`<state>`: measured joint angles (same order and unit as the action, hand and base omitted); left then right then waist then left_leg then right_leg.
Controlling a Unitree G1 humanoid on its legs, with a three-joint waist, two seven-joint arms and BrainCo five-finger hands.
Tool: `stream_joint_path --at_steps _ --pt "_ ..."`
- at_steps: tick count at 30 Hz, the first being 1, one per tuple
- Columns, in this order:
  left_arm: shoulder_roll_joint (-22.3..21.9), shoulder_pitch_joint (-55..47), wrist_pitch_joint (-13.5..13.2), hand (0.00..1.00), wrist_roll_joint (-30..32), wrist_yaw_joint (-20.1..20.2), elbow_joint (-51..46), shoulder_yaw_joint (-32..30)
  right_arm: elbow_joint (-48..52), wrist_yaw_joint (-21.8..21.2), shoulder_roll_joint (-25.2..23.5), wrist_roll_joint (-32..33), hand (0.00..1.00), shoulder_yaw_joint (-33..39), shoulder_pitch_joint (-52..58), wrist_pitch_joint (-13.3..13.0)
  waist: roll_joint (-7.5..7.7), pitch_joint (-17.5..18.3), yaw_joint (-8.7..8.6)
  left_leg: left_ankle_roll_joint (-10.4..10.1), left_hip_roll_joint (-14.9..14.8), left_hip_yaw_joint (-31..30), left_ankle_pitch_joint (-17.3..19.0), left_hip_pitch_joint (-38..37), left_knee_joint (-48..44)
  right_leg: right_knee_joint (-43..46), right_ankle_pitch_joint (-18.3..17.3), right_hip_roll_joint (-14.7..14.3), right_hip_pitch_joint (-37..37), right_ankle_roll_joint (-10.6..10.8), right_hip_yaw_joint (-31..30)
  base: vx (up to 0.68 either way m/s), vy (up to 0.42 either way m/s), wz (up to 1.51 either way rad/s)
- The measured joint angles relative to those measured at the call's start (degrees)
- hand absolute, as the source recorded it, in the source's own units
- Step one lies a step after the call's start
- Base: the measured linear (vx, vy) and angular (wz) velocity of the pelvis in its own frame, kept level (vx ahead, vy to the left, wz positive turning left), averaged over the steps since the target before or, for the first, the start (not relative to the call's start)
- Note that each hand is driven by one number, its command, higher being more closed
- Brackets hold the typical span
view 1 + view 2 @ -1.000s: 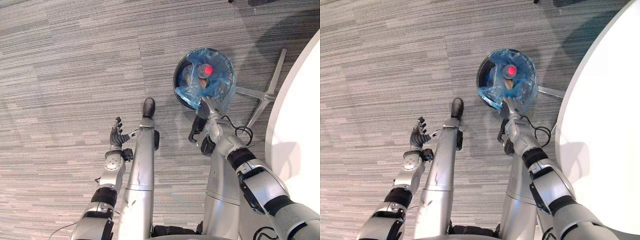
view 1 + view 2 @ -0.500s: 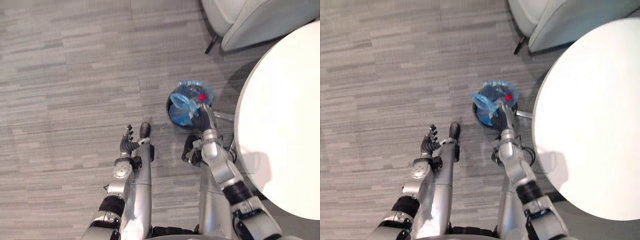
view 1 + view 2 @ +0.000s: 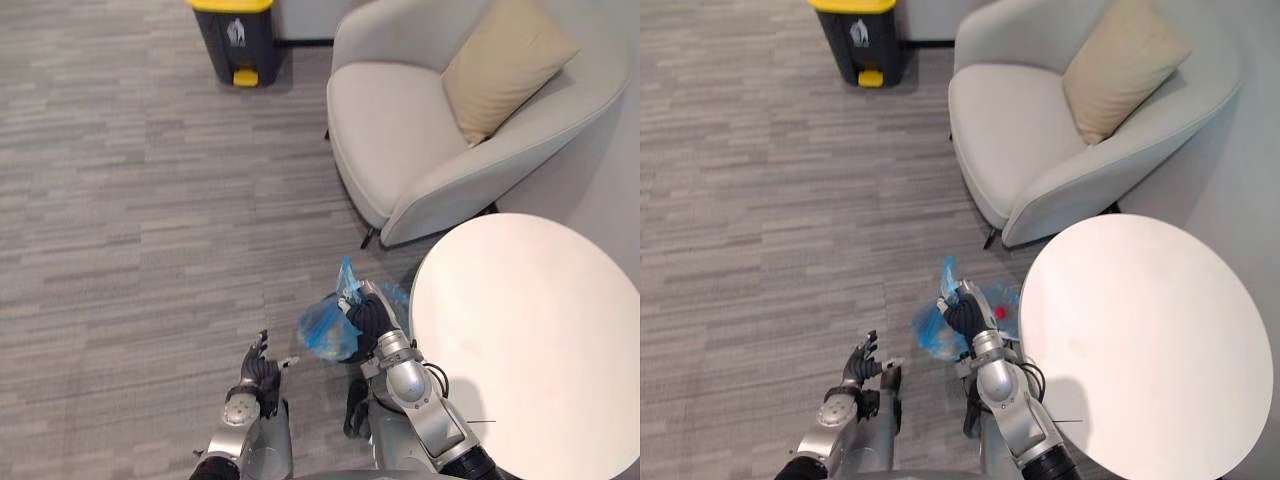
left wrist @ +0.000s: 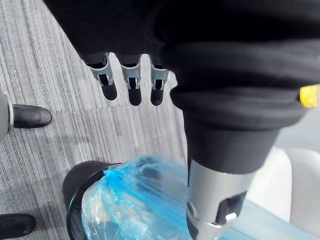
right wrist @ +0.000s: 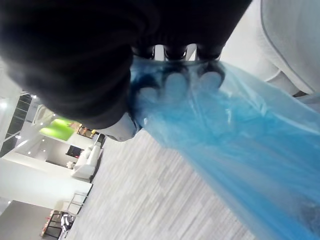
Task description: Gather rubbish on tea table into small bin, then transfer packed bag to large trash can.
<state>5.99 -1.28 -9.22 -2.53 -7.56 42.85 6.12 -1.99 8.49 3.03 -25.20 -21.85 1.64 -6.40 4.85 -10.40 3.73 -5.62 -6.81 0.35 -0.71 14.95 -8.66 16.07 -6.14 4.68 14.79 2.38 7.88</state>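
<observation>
The blue bag (image 3: 329, 330) swells out below its gathered top (image 3: 348, 286), so I expect the rubbish to sag in a pouch under my left gripper as I carry the bag.
My right hand (image 3: 368, 316) is shut on the gathered top of the blue rubbish bag (image 3: 324, 331), holding it up beside the white round tea table (image 3: 530, 340). In the right wrist view its fingers (image 5: 175, 86) curl into the blue plastic (image 5: 235, 140). A red spot (image 3: 999, 313) shows through the bag. The left wrist view has the bag (image 4: 140, 200) bulging out of the small black bin (image 4: 80, 182). My left hand (image 3: 258, 373) hangs open over the carpet to the bag's left, fingers (image 4: 132, 85) straight and holding nothing. The large dark trash can (image 3: 238, 38) with a yellow lid stands far ahead.
A pale grey armchair (image 3: 400, 130) with a beige cushion (image 3: 505, 62) stands beyond the table, between me and the right wall. Grey carpet (image 3: 130, 200) stretches from the bag to the trash can on the left.
The camera has swung up, bringing the armchair and trash can into view. My right hand has lifted the bag's top up from the bin's rim. The left hand stays open.
</observation>
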Motion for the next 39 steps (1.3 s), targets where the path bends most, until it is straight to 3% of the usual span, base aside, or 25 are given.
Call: stream_joint_path --at_steps 4,9,15,23,26,39 --pt "0.68 -1.76 -0.04 0.0 -0.26 0.05 -2.96 -0.02 -3.46 -2.57 0.72 3.63 1.0 1.37 -0.05 0.0 -1.73 2.49 0.04 0.1 0.27 0.62 -2.16 -5.83 6.2 -8.05 3.09 -0.51 -6.47 0.56 -0.02 0.1 0.039 -0.04" --pt "1.12 -4.72 -0.33 0.0 -1.38 1.43 -11.35 0.04 -3.47 -3.88 2.11 6.73 1.0 1.81 -0.1 -0.01 -3.64 4.71 0.05 0.49 0.96 0.51 -3.2 -8.26 8.99 -11.14 4.51 -0.8 -9.18 0.98 0.13 0.01 0.01 0.0" --pt "1.64 -8.18 -0.5 0.0 -2.87 2.63 -20.71 0.69 -3.48 -5.69 3.3 9.71 1.0 1.27 -0.13 0.0 -3.66 5.49 0.14 0.83 1.18 -0.48 -4.34 -9.97 11.93 -13.41 5.71 -0.91 -10.92 1.2 0.6 -0.05 0.015 0.06" --pt "5.68 -9.64 -3.76 0.0 -1.68 2.46 -34.21 4.62 1.01 -9.59 7.79 18.61 1.0 -3.83 -2.88 -0.96 -3.79 7.16 0.16 0.84 1.08 -0.73 -4.82 -11.35 12.72 -14.44 6.46 -1.12 -12.24 0.93 0.08 -0.02 0.003 -0.02" --pt "6.24 -8.43 -4.1 0.0 0.0 2.46 -34.58 6.15 1.39 -10.2 8.36 21.21 1.0 -5.16 -5.07 -2.26 -3.83 7.68 0.07 0.87 0.89 -0.47 -4.86 -12.23 12.68 -14.6 6.58 -1.54 -13.01 0.76 -0.2 0.03 -0.022 -0.06" --pt "7.55 -2.96 -4.66 0.0 5.54 3.5 -36.13 14.59 1.4 -12.21 8.75 25.34 1.0 -10.49 -11.13 -2.16 -3.75 7.74 -1.31 0.86 0.56 1.44 -4.84 -14.85 13.8 -15.46 7.04 -1.93 -14.43 0.53 -2.15 -0.02 -0.001 -0.07"
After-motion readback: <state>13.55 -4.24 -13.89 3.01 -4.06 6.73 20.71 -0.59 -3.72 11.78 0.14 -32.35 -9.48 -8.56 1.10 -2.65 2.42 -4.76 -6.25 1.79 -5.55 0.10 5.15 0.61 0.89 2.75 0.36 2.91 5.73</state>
